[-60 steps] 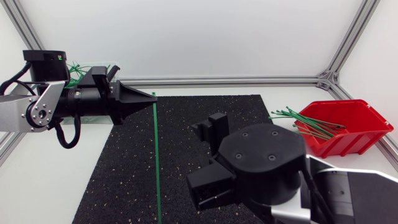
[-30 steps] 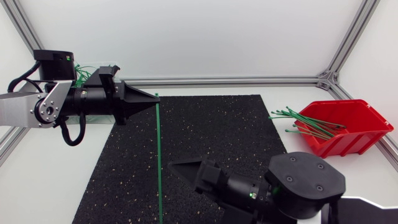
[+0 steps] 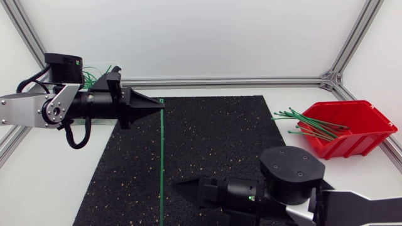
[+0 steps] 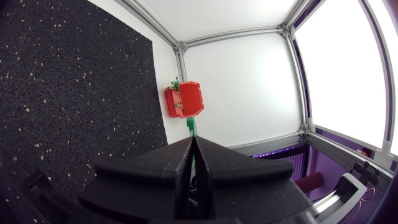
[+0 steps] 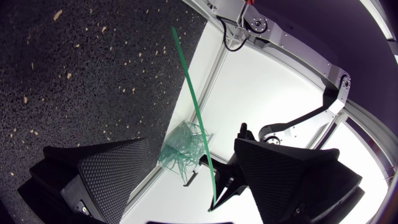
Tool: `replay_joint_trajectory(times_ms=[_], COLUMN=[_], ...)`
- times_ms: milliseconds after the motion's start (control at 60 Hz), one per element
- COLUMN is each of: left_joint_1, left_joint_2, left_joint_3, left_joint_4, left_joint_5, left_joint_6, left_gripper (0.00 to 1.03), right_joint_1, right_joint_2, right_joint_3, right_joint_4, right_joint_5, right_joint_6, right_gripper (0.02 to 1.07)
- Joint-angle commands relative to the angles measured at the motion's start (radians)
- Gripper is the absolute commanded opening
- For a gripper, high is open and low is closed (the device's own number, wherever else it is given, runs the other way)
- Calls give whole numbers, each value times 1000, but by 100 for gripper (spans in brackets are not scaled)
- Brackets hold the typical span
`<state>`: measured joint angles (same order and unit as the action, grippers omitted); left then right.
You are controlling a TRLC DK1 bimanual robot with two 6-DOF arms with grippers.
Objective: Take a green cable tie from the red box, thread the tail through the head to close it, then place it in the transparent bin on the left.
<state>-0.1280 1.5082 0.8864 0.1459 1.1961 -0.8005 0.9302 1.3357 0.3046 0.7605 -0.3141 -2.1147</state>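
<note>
The green cable tie [image 3: 161, 164] stays straight from its pinched head [image 3: 161, 100]. It will bend into a smooth hanging loop when I bring its tail up.
My left gripper [image 3: 158, 105] is shut on the upper end of a long green cable tie [image 3: 161, 163] that runs straight down over the black mat. In the left wrist view the shut fingers [image 4: 192, 155] pinch the tie [image 4: 191, 128]. My right gripper [image 3: 182, 186] points left beside the tie's lower part. In the right wrist view it [image 5: 199, 177] stands open, with the tie [image 5: 193, 99] passing between its fingers and touching neither. The red box [image 3: 344, 133] with several green ties sits at the right. The transparent bin [image 3: 100, 70] is behind my left arm.
A black speckled mat [image 3: 213, 138] covers the middle of the white table. An aluminium frame rail [image 3: 239, 80] runs along the back. Several ties [image 3: 295, 115] stick out over the red box's left rim. The bin [image 5: 183, 152] holds several green ties.
My right arm has turned and dropped, and its gripper now points left at the tie's lower part. My left gripper has shifted slightly right with the tie.
</note>
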Motion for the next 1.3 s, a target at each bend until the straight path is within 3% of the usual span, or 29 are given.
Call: replay_joint_trajectory(times_ms=[0,200,317,450,533,667,750,867,967,1233,1283], left_joint_1=[7,11,14,19,27,25,27,24,24,28,28], left_joint_2=[26,60,78,92,98,106,101,98,99,116,121], left_joint_3=[34,65,74,72,71,66,65,68,71,100,108], left_joint_4=[-8,-32,-74,-88,-86,-86,-85,-85,-83,-81,-81], left_joint_5=[7,11,13,16,16,36,40,40,40,40,40], left_joint_6=[24,24,23,1,-25,-63,-101,-120,-128,-140,-141], left_gripper=[4,4,4,4,4,4,4,4,4,4,4], right_joint_1=[5,16,47,68,75,79,87,87,93,114,119], right_joint_2=[53,114,138,180,223,243,244,253,253,246,246], right_joint_3=[25,16,21,16,18,22,24,37,39,51,51], right_joint_4=[19,77,100,157,232,249,250,252,252,252,250], right_joint_5=[-25,-86,-68,-68,-74,-85,-89,-97,-106,-108,-106], right_joint_6=[-24,-25,-22,-16,-7,7,16,27,32,55,55], right_gripper=[102,102,102,89,88,88,79,76,56,51,42])
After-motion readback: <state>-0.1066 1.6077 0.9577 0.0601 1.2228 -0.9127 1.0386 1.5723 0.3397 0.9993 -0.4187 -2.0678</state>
